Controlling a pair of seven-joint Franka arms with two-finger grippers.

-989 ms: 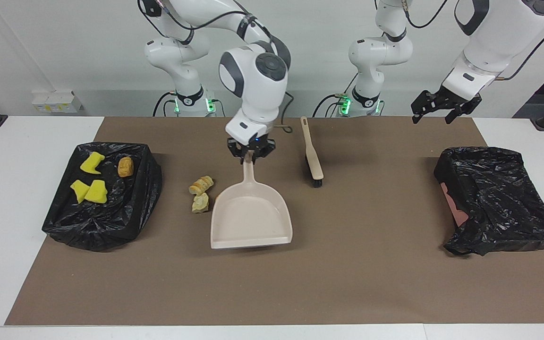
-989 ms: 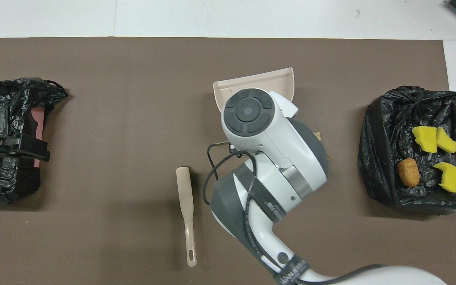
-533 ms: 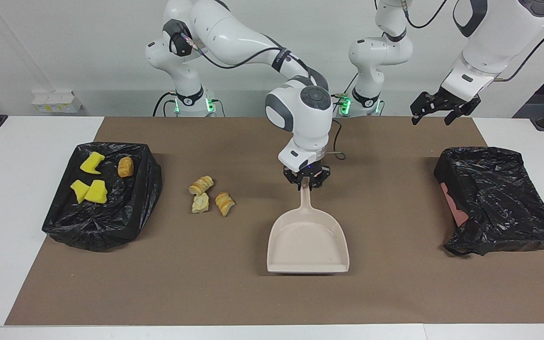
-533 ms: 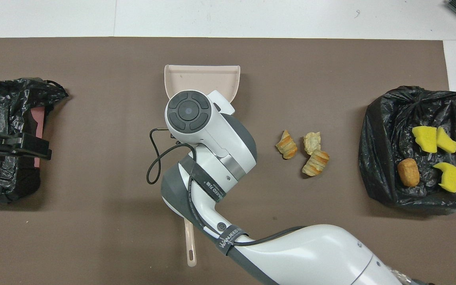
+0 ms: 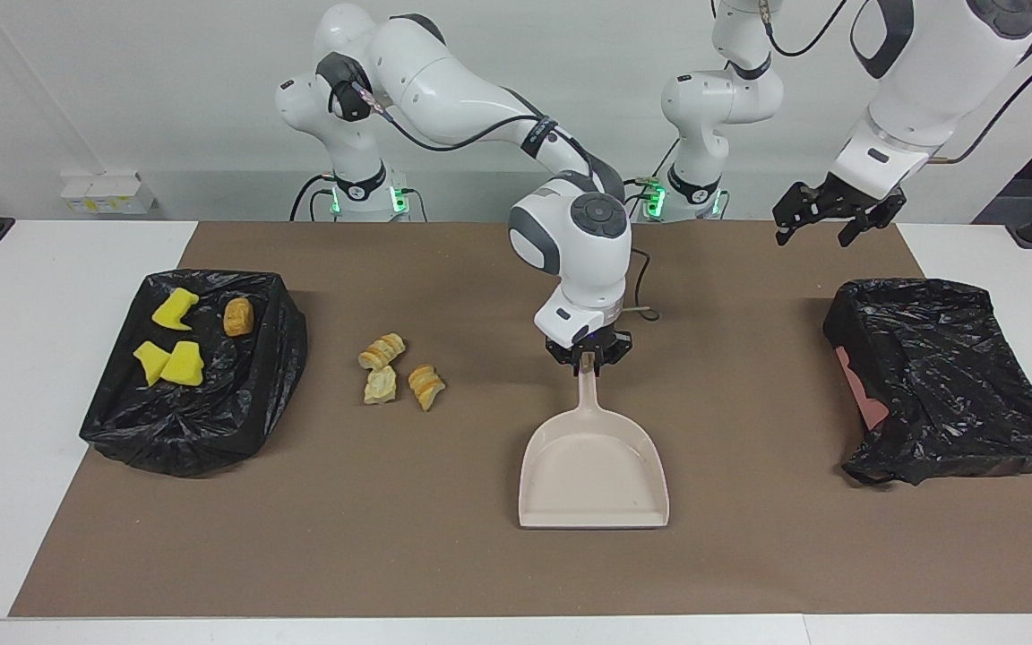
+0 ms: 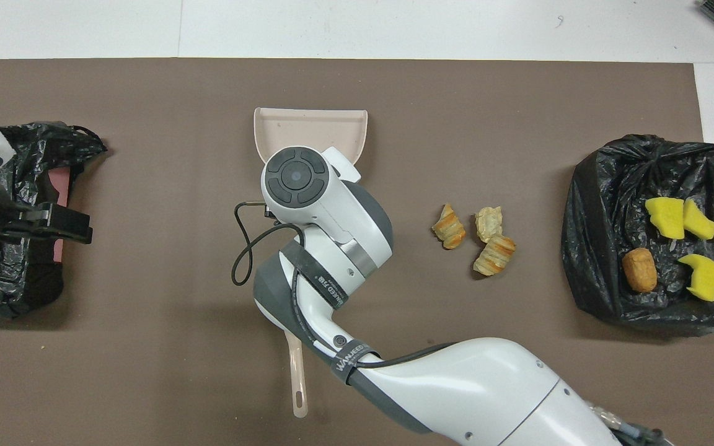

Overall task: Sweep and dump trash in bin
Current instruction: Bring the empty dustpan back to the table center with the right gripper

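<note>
The beige dustpan [image 6: 310,135] has raised sides and its straight front edge [image 6: 310,111] is open between them, so the swept pastry pieces should slide out when the robot tips the dustpan over the bin.
My right gripper [image 5: 588,360] is shut on the handle of the beige dustpan [image 5: 594,479], which is level at mid-table with its open edge pointing away from the robots; it also shows in the overhead view [image 6: 310,127]. Three striped pastry pieces [image 5: 382,349] [image 5: 380,386] [image 5: 426,387] lie on the mat beside the pan, toward the right arm's end. Three yellow chunks [image 5: 174,309] [image 5: 151,360] [image 5: 183,364] and the brown roll [image 5: 238,316] lie in a black-bagged bin [image 5: 247,403]. My left gripper [image 5: 810,238] is open, raised near the black-bagged bin at its own end.
A second black-bagged bin [image 5: 946,376] sits at the left arm's end. The beige brush is mostly hidden under my right arm; only its handle [image 6: 297,378] shows in the overhead view, nearer to the robots than the dustpan. A brown mat [image 5: 301,537] covers the table.
My right arm carried the dustpan away from the pastry pieces toward the left arm's end and a little farther from the robots, uncovering the third pastry piece. The left gripper shifted slightly.
</note>
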